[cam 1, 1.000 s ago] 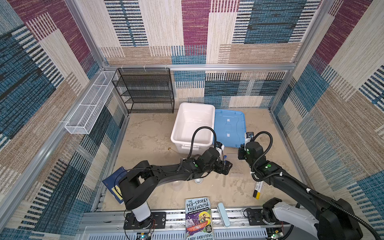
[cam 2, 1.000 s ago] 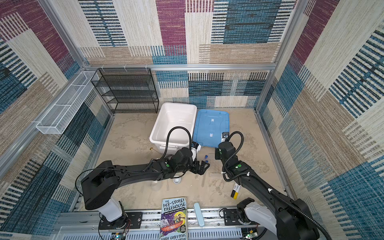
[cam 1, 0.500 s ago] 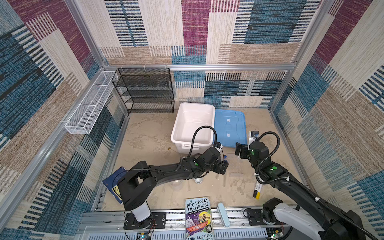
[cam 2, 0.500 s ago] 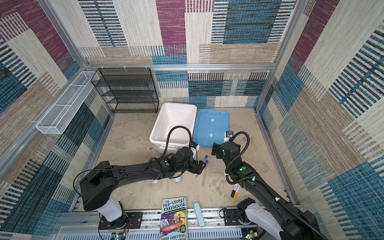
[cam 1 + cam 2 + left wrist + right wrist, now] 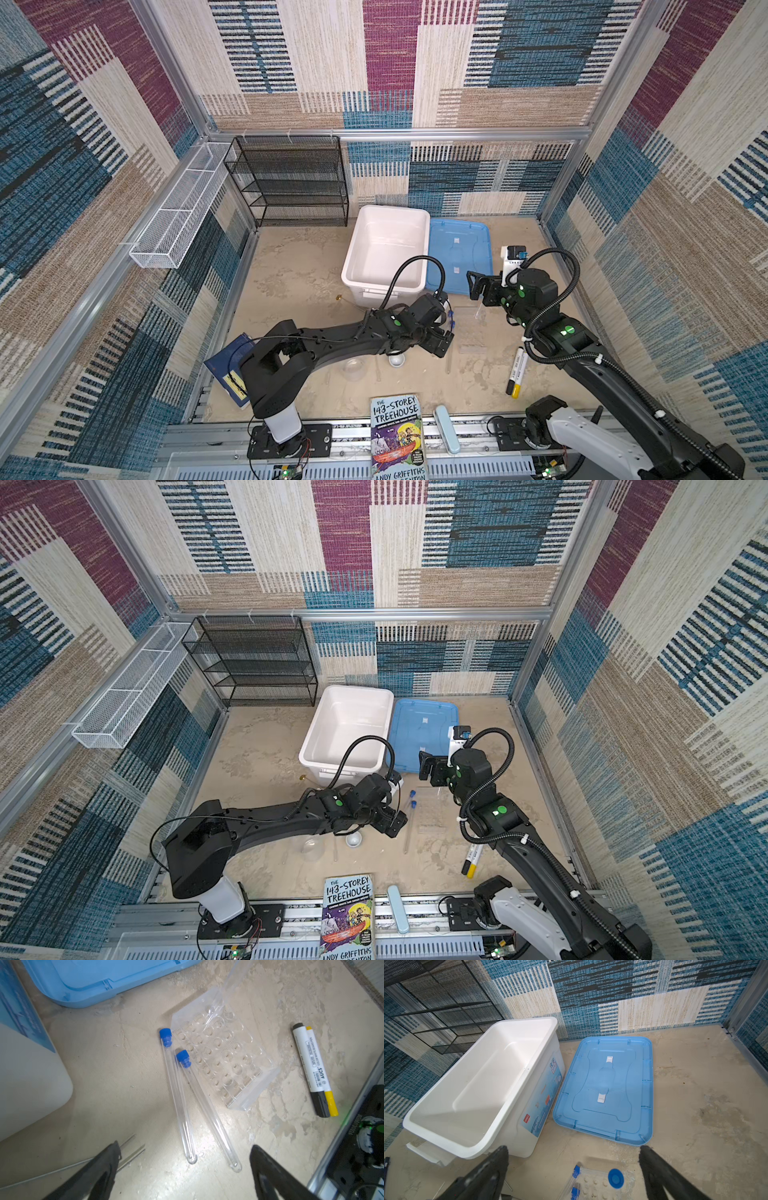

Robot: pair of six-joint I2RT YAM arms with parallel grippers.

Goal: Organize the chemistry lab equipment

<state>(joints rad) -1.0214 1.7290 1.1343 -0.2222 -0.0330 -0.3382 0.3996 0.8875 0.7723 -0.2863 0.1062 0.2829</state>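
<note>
The outer tube is lying flat next to the rack, so next I pick it up by the glass with my left gripper, cap up, and hand it to my right gripper.
Two blue-capped clear tubes lie side by side on the table against the clear rack. A third tube stands upright in the rack. My left gripper hovers open just past the lying tubes' round ends, empty. The metal tweezers lie by its finger. My right gripper is open and empty above the rack's far end. The clear flask, grey dish and a glass stick sit under the left arm. The rod's brass tip shows by the bin.
An empty white bin and its blue lid sit behind the rack. Black and yellow markers lie to the right. Two books and a pale blue case lie along the front. A black shelf stands at the back left.
My right gripper opened and drew up and back from the rack, where a tube now stands on its own. The left gripper barely moved.
</note>
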